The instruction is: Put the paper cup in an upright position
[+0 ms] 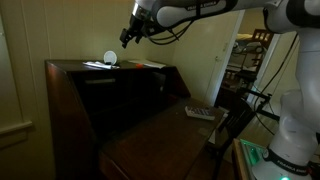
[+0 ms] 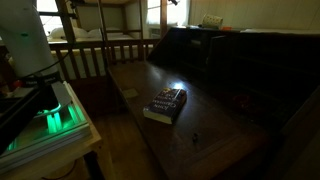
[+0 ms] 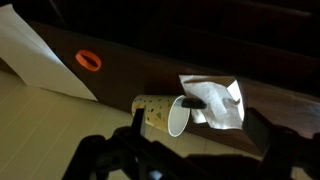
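Observation:
The cup's open rim faces the gap between my gripper's fingers. I should carry on moving toward the rim's near edge until the fingers are on both sides of it, then close.
The paper cup lies on its side on top of the dark wooden desk. It is pale with small dots, and its open rim faces the wrist camera. In an exterior view it shows as a pale disc. My gripper is open and empty. It hovers above the cup, which sits between the fingers close to the left one. In an exterior view the gripper hangs a little above and beside the cup, not touching it.
A crumpled white paper lies against the cup's rim. A flat white sheet and an orange ring-shaped item lie further along the desk top. A book rests on the lower desk leaf.

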`<state>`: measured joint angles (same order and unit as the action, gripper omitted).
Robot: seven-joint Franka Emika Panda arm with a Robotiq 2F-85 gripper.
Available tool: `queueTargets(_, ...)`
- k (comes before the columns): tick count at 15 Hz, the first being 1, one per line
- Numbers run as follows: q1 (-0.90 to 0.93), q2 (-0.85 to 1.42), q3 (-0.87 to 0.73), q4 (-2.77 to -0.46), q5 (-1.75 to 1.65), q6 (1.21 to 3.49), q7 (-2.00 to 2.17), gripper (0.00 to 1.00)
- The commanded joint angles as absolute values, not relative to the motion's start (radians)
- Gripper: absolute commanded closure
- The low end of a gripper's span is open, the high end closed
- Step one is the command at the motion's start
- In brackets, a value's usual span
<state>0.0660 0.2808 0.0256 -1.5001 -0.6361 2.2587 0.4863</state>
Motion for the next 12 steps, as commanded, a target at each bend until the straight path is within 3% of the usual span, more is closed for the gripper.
queueTargets(1,0.127,0.471,-0.05,-1.251,-0.697,2.242,0.523,0.0)
queueTargets(2,0.133,0.51,-0.063,-1.2,-0.676,2.235,0.52,0.0)
queueTargets(3,0.125,0.404,-0.055,-1.349,-0.644,2.261,0.488,0.0)
queueTargets(12,0.118,0.546,-0.067,-1.174,-0.666,2.27,0.548,0.0)
